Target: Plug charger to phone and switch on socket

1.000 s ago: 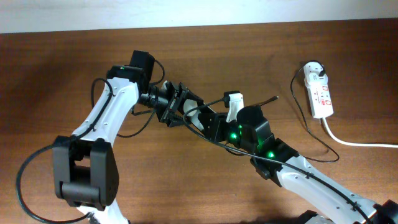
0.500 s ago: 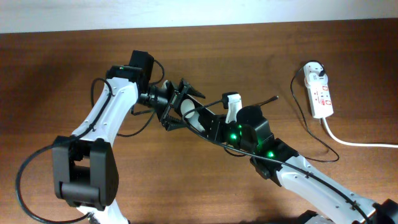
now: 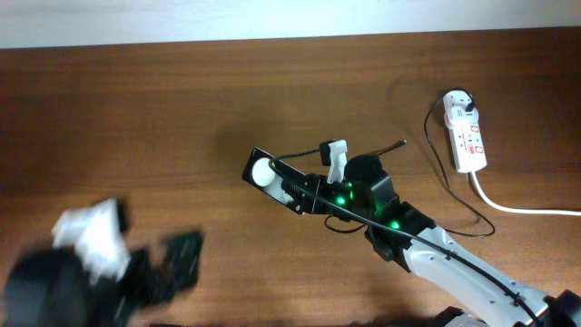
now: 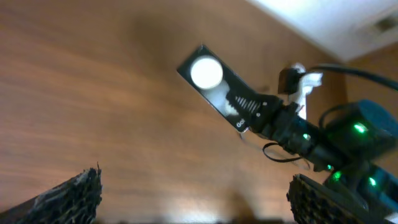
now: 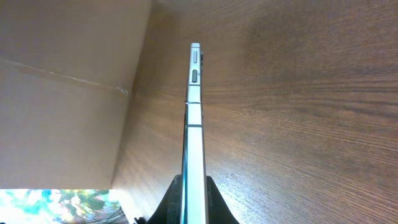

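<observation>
The robot's right gripper is closest to the charger's plug tip (image 3: 402,143) but is busy with the phone, so the left gripper should first take the phone by its white circle end (image 3: 263,172).
The phone (image 3: 265,171) is a slim black slab with a white circle at its far end. My right gripper (image 3: 306,196) is shut on its near end and holds it above the table. In the right wrist view the phone (image 5: 194,118) shows edge-on between the fingers (image 5: 176,200). In the left wrist view the phone (image 4: 219,88) lies ahead of my open, empty left gripper (image 4: 196,205). My left gripper (image 3: 179,262) is blurred at the lower left, far from the phone. The charger's black plug tip (image 3: 398,143) lies beyond the right arm. The white socket (image 3: 467,138) is at the far right.
The thick white cord (image 3: 526,209) runs from the socket off the right edge. The thin black charger cable (image 3: 436,145) loops left of the socket. The right arm (image 3: 427,250) crosses the lower middle. The table's far edge meets a pale wall (image 3: 290,18).
My left arm has pulled back from the phone to the lower left and is blurred. The phone stays in the right gripper, now uncovered.
</observation>
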